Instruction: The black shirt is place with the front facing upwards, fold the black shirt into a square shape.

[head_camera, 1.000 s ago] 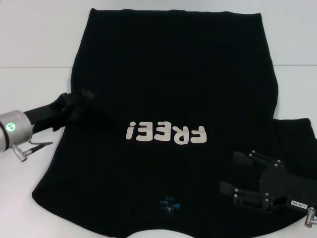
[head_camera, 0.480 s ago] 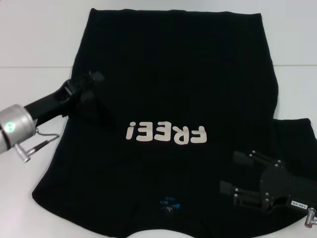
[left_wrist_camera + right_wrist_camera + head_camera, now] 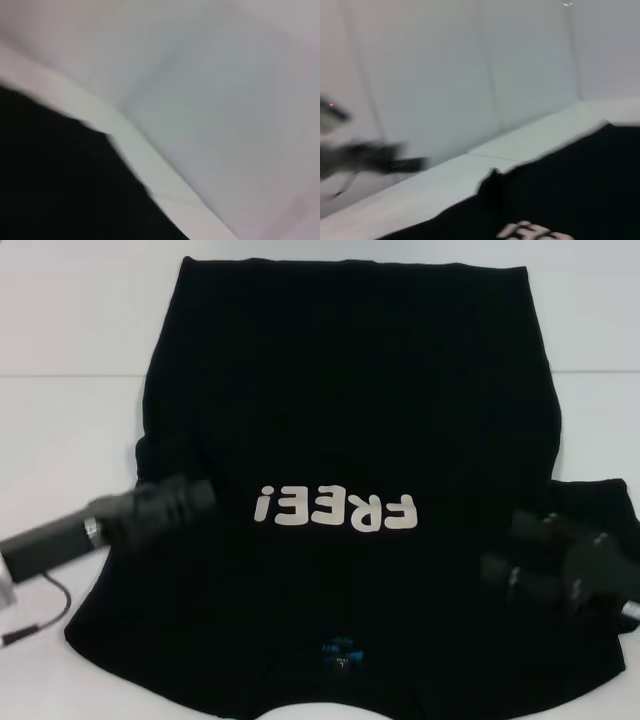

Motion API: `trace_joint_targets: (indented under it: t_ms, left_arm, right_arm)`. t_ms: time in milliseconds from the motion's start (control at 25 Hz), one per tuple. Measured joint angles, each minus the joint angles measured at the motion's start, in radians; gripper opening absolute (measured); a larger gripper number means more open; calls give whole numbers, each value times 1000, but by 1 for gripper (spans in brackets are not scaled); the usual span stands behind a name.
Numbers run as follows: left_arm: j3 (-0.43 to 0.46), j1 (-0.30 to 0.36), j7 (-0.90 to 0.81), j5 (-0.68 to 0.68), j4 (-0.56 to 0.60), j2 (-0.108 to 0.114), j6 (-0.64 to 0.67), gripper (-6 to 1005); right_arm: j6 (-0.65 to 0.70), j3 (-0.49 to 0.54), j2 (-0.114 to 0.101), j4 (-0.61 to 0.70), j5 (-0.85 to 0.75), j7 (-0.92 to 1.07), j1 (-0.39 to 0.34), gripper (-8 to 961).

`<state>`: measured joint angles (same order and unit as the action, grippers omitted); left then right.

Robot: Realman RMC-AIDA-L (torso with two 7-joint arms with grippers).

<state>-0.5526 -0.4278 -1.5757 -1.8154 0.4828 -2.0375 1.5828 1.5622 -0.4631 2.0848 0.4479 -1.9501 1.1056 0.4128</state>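
The sleeve sticks out (image 3: 592, 498) beyond the shirt's side below my empty right gripper. I should return to the sleeve's outer edge (image 3: 629, 502) and fold the sleeve in.
The black shirt (image 3: 350, 390) lies flat on the white table, front up, with its white "FREE!" letters (image 3: 335, 510) in the middle and the small blue neck label (image 3: 340, 652) at the near edge. My left gripper (image 3: 195, 495) hovers, blurred by motion, over the shirt's left edge just left of the letters. Over the shirt's right shoulder is my right gripper (image 3: 515, 550), also blurred, with its fingers apart and nothing between them. One sleeve (image 3: 598, 498) sticks out at the right. The right wrist view shows the shirt (image 3: 570, 190) and my left arm (image 3: 365, 155) beyond it.
The white table (image 3: 70, 330) surrounds the shirt on the left, right and far sides. A thin cable (image 3: 35, 615) hangs in the air beside my left arm. In the left wrist view there is only the shirt's edge (image 3: 50, 190), bare table (image 3: 210, 100) and the pale wall beyond.
My left gripper has come back from the shirt's left side, up and toward me, to beside the letters. The right gripper has shifted right and slightly away.
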Motion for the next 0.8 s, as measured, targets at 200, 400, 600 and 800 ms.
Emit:
trace_joint_targets:
  t_ms: [200, 400, 600, 800]
  left_arm:
    - [-40, 62, 256, -58, 83, -11, 118, 769]
    - [-48, 75, 336, -139, 137, -19, 178, 766]
    - [-49, 77, 371, -153, 151, -20, 191, 766]
    - [-50, 78, 397, -167, 153, -21, 200, 767]
  right_arm:
    - [-6, -15, -40, 254, -85, 549, 5, 893]
    - [73, -12, -119, 460, -287, 1047, 34, 892]
    - [133, -2, -153, 612, -507, 1382, 69, 891]
    - [148, 0, -148, 621, -662, 1468, 123, 891]
